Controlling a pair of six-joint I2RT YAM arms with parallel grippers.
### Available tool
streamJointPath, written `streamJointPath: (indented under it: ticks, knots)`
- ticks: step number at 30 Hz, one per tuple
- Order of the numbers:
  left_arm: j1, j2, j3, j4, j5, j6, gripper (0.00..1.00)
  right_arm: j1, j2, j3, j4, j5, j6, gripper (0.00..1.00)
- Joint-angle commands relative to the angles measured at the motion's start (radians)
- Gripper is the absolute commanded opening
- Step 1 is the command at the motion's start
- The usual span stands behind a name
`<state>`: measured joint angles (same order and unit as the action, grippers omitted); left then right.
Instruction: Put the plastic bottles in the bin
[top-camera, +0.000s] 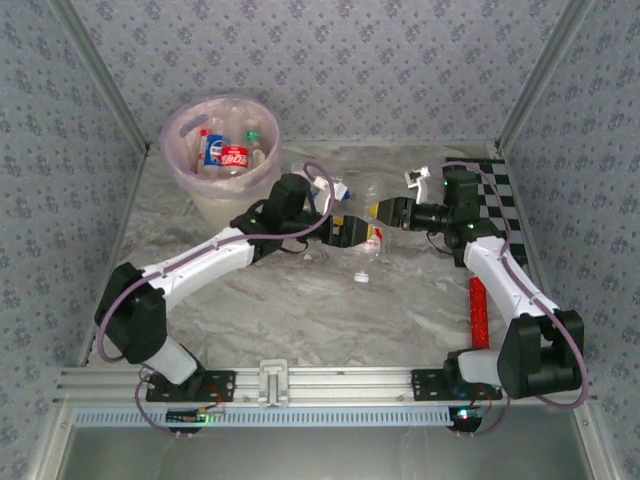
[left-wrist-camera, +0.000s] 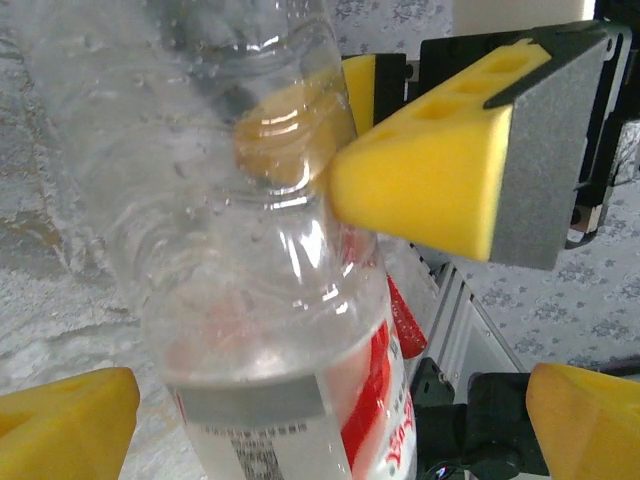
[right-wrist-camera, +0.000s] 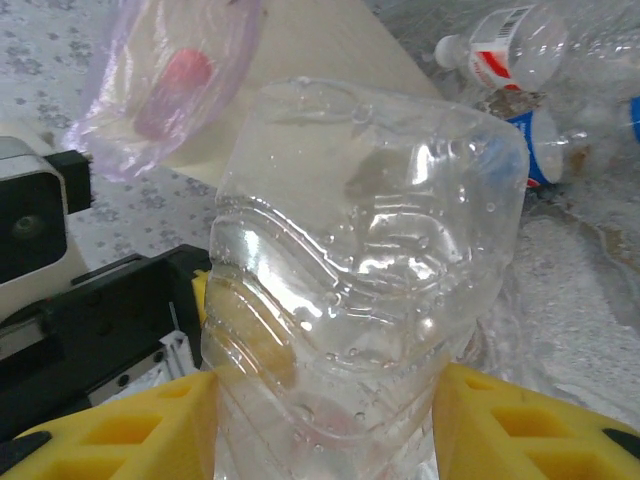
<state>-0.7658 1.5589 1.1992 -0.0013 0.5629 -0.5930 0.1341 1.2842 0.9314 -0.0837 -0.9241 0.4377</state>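
I should grab the labelled part (left-wrist-camera: 300, 425) with my left gripper and bring the bottle over, because my right gripper is holding the bottle's crumpled lower body (right-wrist-camera: 370, 245) far from the bin.
A clear plastic bottle (top-camera: 374, 236) with a red and white label hangs above the table's middle between both grippers. My right gripper (top-camera: 385, 212) is shut on its crumpled lower body (right-wrist-camera: 360, 250), yellow pads (right-wrist-camera: 120, 430) pressed against both sides. My left gripper (top-camera: 350, 232) stands open around the labelled upper part (left-wrist-camera: 290, 400), its fingertips (left-wrist-camera: 60, 420) well apart from the bottle. The cream bin (top-camera: 215, 205) with a pink liner stands at the back left and holds several bottles (top-camera: 232, 155). More bottles (right-wrist-camera: 510, 50) lie on the table behind the arms.
A red cylinder (top-camera: 478, 312) lies near the right arm's base. A black-and-white chequered board (top-camera: 497, 200) rests against the right wall. The held bottle's small white cap is at the end away from my right gripper. Patterned walls enclose the table on three sides.
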Motion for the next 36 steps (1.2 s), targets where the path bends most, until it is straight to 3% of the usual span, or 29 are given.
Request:
streamJointPath:
  ticks: [1, 6, 14, 22, 25, 30, 36]
  knots:
    - [0.007, 0.014, 0.026, 0.078, 0.036, -0.004, 0.97, 0.001, -0.046, 0.000, 0.063, -0.067, 0.041, 0.55]
    - [0.007, 0.017, 0.016, 0.107, 0.027, -0.016, 0.76, 0.005, -0.067, -0.007, 0.079, -0.071, 0.063, 0.55]
    - [0.007, 0.020, 0.016, 0.150, 0.032, -0.043, 0.53, 0.017, -0.076, -0.004, 0.092, -0.062, 0.075, 0.55]
    - [0.038, 0.000, 0.054, 0.055, 0.001, 0.004, 0.45, -0.014, -0.090, 0.052, -0.075, 0.018, -0.028, 0.76]
    - [0.082, -0.020, 0.088, -0.010, -0.025, 0.028, 0.45, -0.068, -0.138, 0.058, -0.145, 0.090, -0.062, 1.00]
    - [0.185, -0.067, 0.238, -0.186, -0.080, 0.137, 0.42, -0.091, -0.165, 0.062, -0.284, 0.198, -0.150, 1.00]
    - [0.372, -0.068, 0.485, -0.381, -0.131, 0.203, 0.34, -0.086, -0.179, -0.008, -0.303, 0.254, -0.148, 1.00]
